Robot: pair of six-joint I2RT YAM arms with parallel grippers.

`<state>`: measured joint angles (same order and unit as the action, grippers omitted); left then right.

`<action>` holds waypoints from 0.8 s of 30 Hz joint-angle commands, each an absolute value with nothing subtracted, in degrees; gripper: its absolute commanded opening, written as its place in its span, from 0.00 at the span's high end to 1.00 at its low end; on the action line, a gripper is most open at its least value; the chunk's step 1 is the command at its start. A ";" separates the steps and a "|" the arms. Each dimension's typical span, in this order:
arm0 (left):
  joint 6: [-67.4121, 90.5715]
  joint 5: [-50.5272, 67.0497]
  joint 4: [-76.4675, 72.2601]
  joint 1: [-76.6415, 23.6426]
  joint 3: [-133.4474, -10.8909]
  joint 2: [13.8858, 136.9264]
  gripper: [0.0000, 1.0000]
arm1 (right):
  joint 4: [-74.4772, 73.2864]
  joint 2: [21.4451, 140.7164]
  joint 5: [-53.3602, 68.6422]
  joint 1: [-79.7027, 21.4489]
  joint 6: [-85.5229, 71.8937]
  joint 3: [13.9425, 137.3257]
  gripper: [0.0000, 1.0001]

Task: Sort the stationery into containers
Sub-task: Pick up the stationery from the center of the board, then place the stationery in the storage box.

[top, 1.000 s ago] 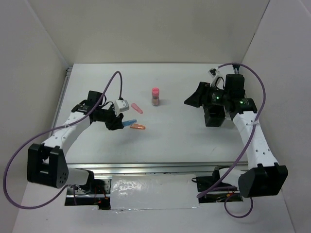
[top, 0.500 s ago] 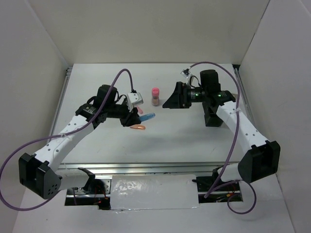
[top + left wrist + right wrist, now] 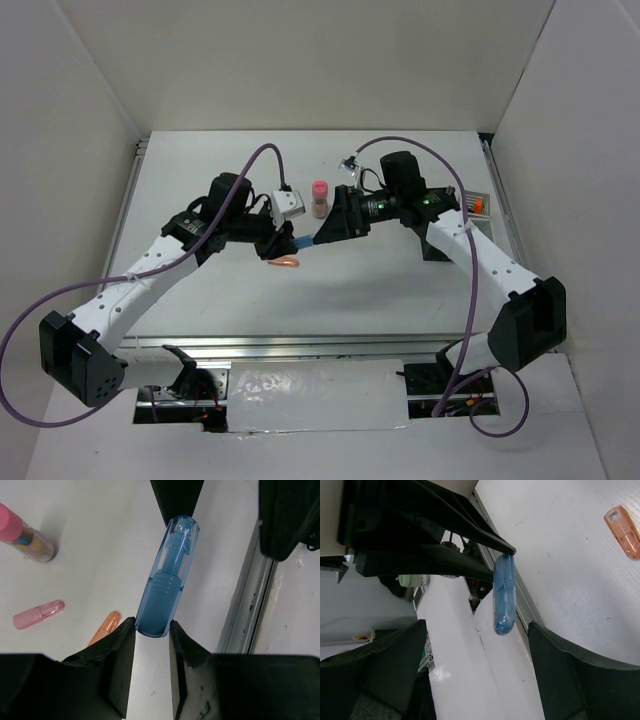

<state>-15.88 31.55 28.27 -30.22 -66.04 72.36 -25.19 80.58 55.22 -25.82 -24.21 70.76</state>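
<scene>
Next, I let my right gripper take the blue stick (image 3: 304,242) to the tray, because my left gripper holds it far from there. That will free my left gripper for the orange stick (image 3: 284,262).
My left gripper (image 3: 289,242) is shut on a translucent blue cap piece (image 3: 304,240) and holds it off the table, its free end pointing right. In the left wrist view the blue piece (image 3: 170,575) sticks out from my fingertips (image 3: 152,625). My right gripper (image 3: 322,236) is open and faces it. In the right wrist view the blue piece (image 3: 503,595) hangs between my wide-open right jaws (image 3: 477,630), touching neither. An orange cap (image 3: 285,263) lies below. A pink cap (image 3: 39,615) and a pink-capped cylinder (image 3: 320,198) stay on the table.
The black mesh cup (image 3: 432,248) is mostly hidden behind my right arm. The low white-grey tray (image 3: 478,204) sits at the right edge with red items in it. Side walls and a metal rail (image 3: 245,610) border the table.
My left gripper has lifted the blue piece and carried it right to the centre. My right gripper has swung left from the mesh cup to meet it, jaws open.
</scene>
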 commanded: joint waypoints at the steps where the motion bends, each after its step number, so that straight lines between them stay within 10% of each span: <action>1: -15.38 30.94 26.80 -30.59 -69.70 72.16 0.83 | -22.32 82.00 56.78 -26.10 -24.52 70.49 0.12; 11: -15.82 31.03 27.07 -31.64 -70.31 72.07 0.84 | -20.39 84.99 59.50 -26.45 -25.22 73.21 0.43; 17: -15.91 30.24 27.07 -31.99 -70.40 72.16 0.82 | -20.48 84.64 60.47 -26.37 -24.35 73.39 0.88; 19: -15.47 28.75 27.24 -31.90 -70.49 72.16 0.63 | -22.67 84.11 58.55 -26.28 -22.07 73.91 1.00; 21: -14.68 27.17 27.68 -31.99 -70.84 72.07 0.01 | -26.52 82.97 56.87 -25.93 -19.44 75.40 1.00; 24: -14.07 25.49 27.60 -31.38 -70.40 71.19 0.01 | -31.00 80.78 54.06 -23.65 -15.04 76.38 1.00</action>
